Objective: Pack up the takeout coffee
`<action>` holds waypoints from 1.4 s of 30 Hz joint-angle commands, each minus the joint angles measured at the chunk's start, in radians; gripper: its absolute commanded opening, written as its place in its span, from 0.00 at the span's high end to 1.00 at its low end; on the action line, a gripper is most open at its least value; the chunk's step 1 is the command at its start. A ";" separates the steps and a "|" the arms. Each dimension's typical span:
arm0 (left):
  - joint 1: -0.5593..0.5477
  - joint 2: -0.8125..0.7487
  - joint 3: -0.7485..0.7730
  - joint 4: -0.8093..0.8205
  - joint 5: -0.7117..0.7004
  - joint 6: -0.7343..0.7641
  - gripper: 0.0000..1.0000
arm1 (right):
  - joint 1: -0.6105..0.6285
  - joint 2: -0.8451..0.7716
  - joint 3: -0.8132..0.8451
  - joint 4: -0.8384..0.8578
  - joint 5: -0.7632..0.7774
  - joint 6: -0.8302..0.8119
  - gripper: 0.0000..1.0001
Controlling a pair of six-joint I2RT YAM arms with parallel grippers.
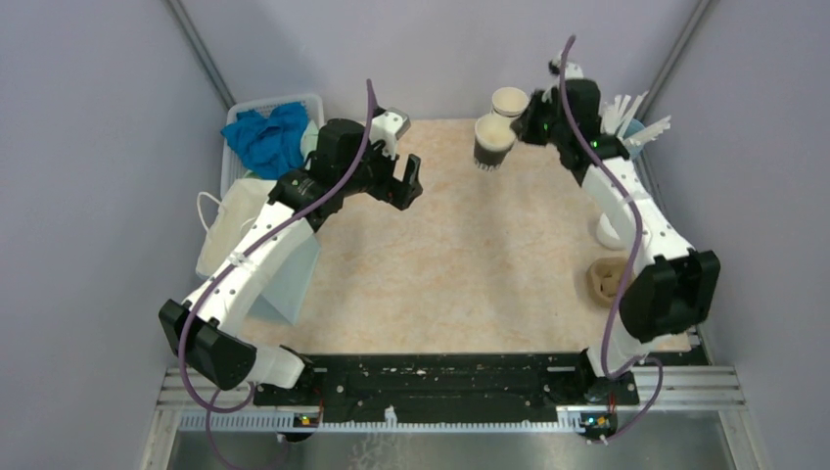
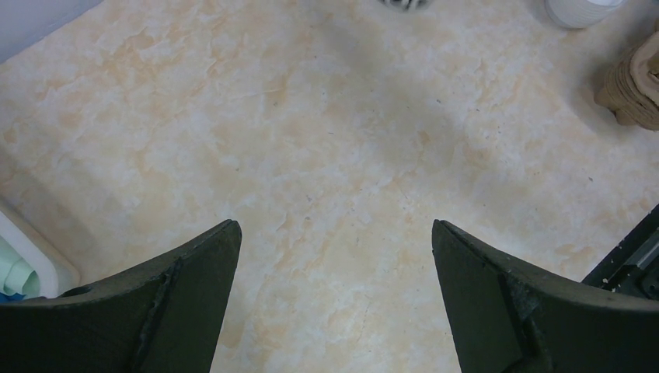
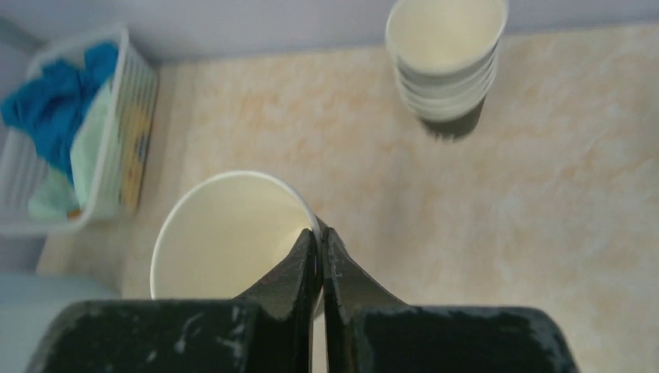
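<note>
My right gripper goes on carrying the dark brown paper cup (image 1: pixel 492 144) to the open tabletop (image 1: pixel 487 272) until the cup's base rests, because the cup is hanging upright and clear of the stack.
A lidless dark brown paper cup (image 1: pixel 492 145) with a cream inside (image 3: pixel 225 233) hangs above the back of the table. My right gripper (image 1: pixel 524 125) (image 3: pixel 322 233) is shut on its rim, one finger inside and one outside. Just behind it stands a stack of lidless cream-rimmed cups (image 1: pixel 509 101) (image 3: pixel 447 54). My left gripper (image 1: pixel 406 181) (image 2: pixel 334 225) hovers open over bare tabletop at the back left, with nothing between its fingers.
A white basket (image 1: pixel 274 100) (image 3: pixel 132 93) with a blue cloth sits at the back left, and a light blue paper bag (image 1: pixel 235 225) in front of it. At the right edge are white utensils (image 1: pixel 631 122), a white stack (image 1: pixel 607 230) (image 2: pixel 579 9) and brown cardboard pieces (image 1: pixel 607 279) (image 2: pixel 633 85).
</note>
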 commanded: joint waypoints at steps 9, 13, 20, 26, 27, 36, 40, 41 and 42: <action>-0.031 -0.025 -0.013 0.063 0.031 0.000 0.01 | 0.078 -0.471 -0.834 0.411 -0.319 -0.131 1.00; -0.038 -0.026 -0.017 0.066 0.035 0.000 0.01 | 0.101 -0.551 -0.967 0.461 -0.304 -0.151 1.00; -0.044 -0.025 -0.013 0.066 0.039 0.000 0.01 | 0.138 -0.628 -1.091 0.500 -0.278 -0.189 1.00; -0.047 -0.027 -0.013 0.066 0.042 0.004 0.01 | 0.162 -0.632 -1.138 0.515 -0.250 -0.189 1.00; -0.047 -0.028 -0.013 0.067 0.042 0.003 0.01 | 0.167 -0.631 -1.143 0.516 -0.241 -0.186 1.00; -0.048 -0.028 -0.015 0.066 0.046 0.003 0.01 | 0.176 -0.641 -1.137 0.486 -0.182 -0.147 0.90; -0.049 -0.028 -0.016 0.063 0.047 0.005 0.01 | 0.175 -0.670 -1.069 0.415 -0.105 -0.134 0.59; -0.050 -0.029 -0.017 0.063 0.047 0.005 0.01 | 0.174 -0.676 -1.050 0.397 -0.088 -0.147 0.51; -0.049 -0.028 -0.019 0.064 0.047 0.006 0.01 | 0.170 -0.675 -1.029 0.369 -0.039 -0.150 0.46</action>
